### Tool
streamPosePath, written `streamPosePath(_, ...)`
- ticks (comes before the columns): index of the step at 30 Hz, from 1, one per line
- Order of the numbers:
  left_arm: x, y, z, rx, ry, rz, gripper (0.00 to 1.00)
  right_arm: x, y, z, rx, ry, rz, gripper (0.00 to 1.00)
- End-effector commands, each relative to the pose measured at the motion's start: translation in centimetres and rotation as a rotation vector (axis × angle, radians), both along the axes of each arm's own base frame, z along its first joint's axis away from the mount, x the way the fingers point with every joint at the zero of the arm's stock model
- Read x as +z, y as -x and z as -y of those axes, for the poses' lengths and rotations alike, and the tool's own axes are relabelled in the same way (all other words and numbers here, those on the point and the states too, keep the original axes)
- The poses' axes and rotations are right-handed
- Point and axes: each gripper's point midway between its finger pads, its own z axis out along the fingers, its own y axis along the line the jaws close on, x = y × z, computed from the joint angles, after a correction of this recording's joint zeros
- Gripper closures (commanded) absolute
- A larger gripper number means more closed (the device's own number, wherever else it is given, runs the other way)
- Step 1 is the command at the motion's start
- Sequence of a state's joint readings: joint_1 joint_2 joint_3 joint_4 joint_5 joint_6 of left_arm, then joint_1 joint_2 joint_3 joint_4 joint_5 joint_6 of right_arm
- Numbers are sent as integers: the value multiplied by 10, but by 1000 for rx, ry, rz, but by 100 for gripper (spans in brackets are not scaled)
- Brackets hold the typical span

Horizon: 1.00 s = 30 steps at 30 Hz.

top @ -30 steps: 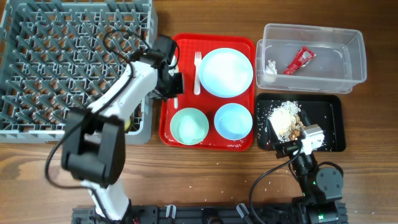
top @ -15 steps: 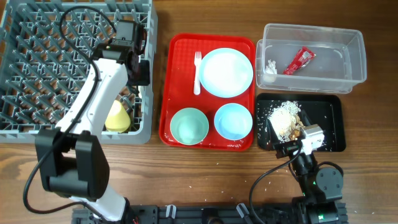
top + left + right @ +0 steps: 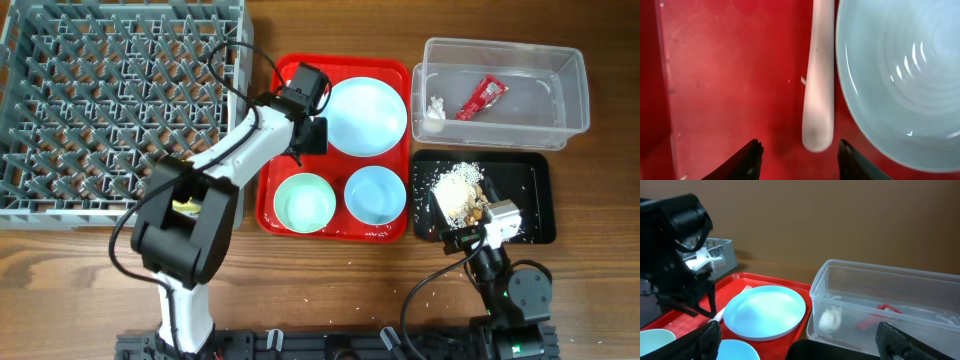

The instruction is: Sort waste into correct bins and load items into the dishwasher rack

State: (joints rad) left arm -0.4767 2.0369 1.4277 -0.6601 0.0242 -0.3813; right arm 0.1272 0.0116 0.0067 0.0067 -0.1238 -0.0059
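The robot's left gripper should first move the fork toward the tray's rack-side edge (image 3: 666, 85) and then take the fork's handle, because the white fork's handle is lying close against the pale-blue plate's rim (image 3: 838, 55).
My left gripper (image 3: 308, 135) is open low over the red tray, its jaws (image 3: 801, 159) either side of the white fork's handle end (image 3: 818, 100). The pale-blue plate (image 3: 365, 115) lies just right of it. The pale-green bowl (image 3: 304, 202) and pale-blue bowl (image 3: 375, 193) sit at the tray's front. The yellow cup (image 3: 184, 205) lies in the grey rack (image 3: 100, 100), partly under my arm. The clear tub (image 3: 500, 55) holds the red wrapper (image 3: 481, 97) and tissue (image 3: 436, 106). The black tray (image 3: 530, 200) holds the food leftovers (image 3: 458, 190). My right gripper (image 3: 460, 232) is open over it. The spoon is out of view.
The red tray (image 3: 270, 200) stands between the rack and the clear tub and black tray. A few crumbs lie on the wood in front of the red tray. My left arm stretches from the table's front edge across the rack's front right corner.
My left gripper swung left over the rack, then back right onto the red tray, and now straddles the fork handle. The right arm has not moved.
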Motion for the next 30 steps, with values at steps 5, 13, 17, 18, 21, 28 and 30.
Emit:
streamPosePath(5,-45,-5,-19,53,-133,-13,69,2,1,-1,6,12,13,0)
streamPosePath(13,-42,13,-72,115,-315,-89,42,2,1,-1,6,12,13,0)
streamPosePath(17,-5,-11,-61,132,-244,19,28,2,1,-1,6,12,13,0)
streamPosePath(18,-1,-19,-54,132,-206,49,33,2,1,-1,6,13,13,0)
streamPosePath(21,-5,-42,-49,141,-159,118,50,2,1,-1,6,12,13,0)
streamPosePath(28,-32,-55,-48,154,-99,106,70,2,1,-1,6,12,13,0)
streamPosePath(30,-34,-55,-48,151,-101,105,73,2,1,-1,6,12,13,0)
